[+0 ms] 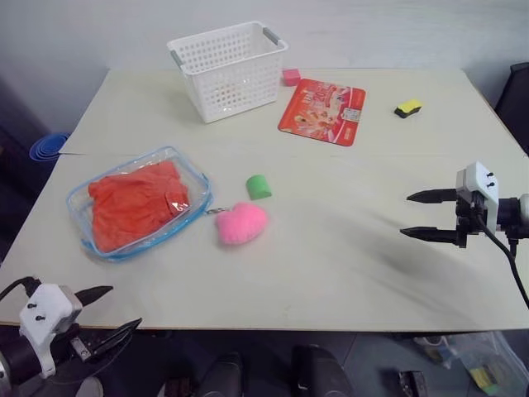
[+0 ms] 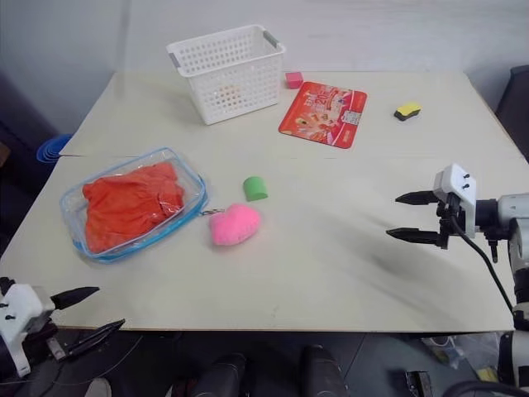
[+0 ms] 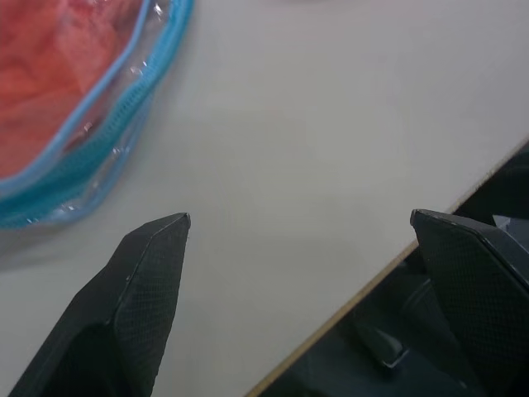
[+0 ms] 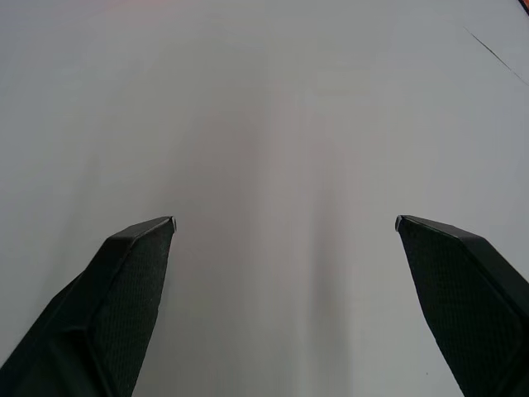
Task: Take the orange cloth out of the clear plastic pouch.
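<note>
A chain [image 1: 216, 210] joins the pink plush heart to the pouch's light blue edging [image 1: 159, 239]. The edging will therefore unzip when I pull the heart along.
The clear plastic pouch [image 1: 139, 201] with light blue edging lies flat on the left part of the table. Inside it sits the wrinkled orange cloth [image 1: 135, 204], seen through the plastic. A corner of the pouch [image 3: 78, 124] and the cloth [image 3: 50, 58] also shows in the left wrist view. My left gripper [image 1: 124, 308] hangs open at the table's near left edge, below and short of the pouch. Out over the right side of the table, my right gripper [image 1: 411, 215] is open and empty, pointing left above bare tabletop.
A white lattice basket [image 1: 229, 69] stands at the back. A glossy red packet [image 1: 323, 110], a small pink block [image 1: 291, 77] and a yellow-black object [image 1: 407, 108] lie behind. A green piece [image 1: 258, 186] and a pink plush heart [image 1: 241, 223] sit right of the pouch.
</note>
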